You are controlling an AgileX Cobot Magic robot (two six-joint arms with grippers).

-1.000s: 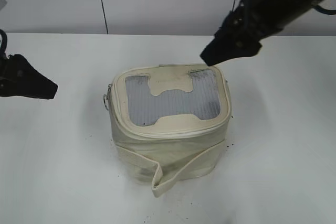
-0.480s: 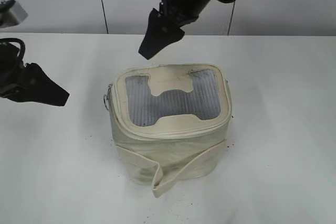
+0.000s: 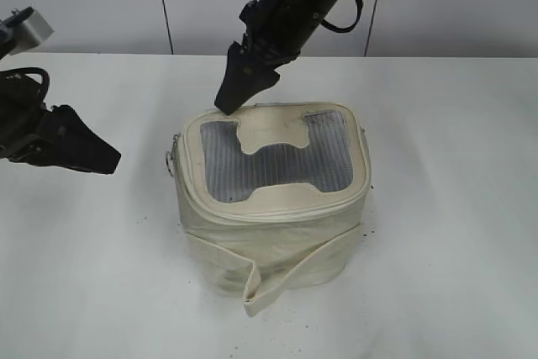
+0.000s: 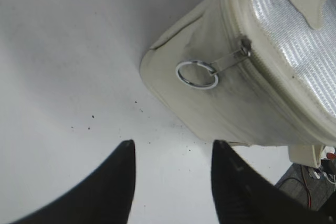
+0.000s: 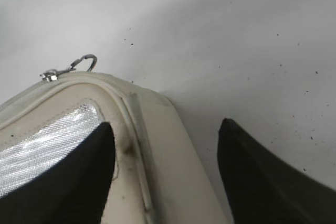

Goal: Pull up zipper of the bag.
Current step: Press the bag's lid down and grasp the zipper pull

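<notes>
My right gripper should move over and clamp the bag's rim before my left gripper pulls the ring pull [image 3: 169, 161], because the bag's rim [image 5: 137, 140] lies off-centre, close to one finger.
The cream boxy bag [image 3: 269, 233] stands mid-table, with its grey ribbed window and H-shaped patch facing up. The zipper track [image 3: 277, 212] runs round the top panel. A silver slider with a ring pull [image 3: 170, 160] hangs at the bag's left side; it also shows in the left wrist view [image 4: 197, 73]. My right gripper [image 3: 227, 105] is open just above the bag's back-left corner, its jaws [image 5: 167, 124] straddling the rim; a slider's ring pull [image 5: 84, 62] lies beyond it. My left gripper [image 3: 105, 160] is open and empty [image 4: 170, 142], left of the bag, apart from it.
The bag's loose cream strap [image 3: 261, 287] hangs folded across the bag's front face, down to the white table [image 3: 454, 208]. Dark specks dot the table near the bag. A pale wall with dark seams stands behind. Cables and hardware [image 4: 315, 177] show past the bag.
My right arm has swung from the bag's back-right corner across to its back-left corner and come down close to the rim. My left gripper has moved slightly right, toward the bag.
</notes>
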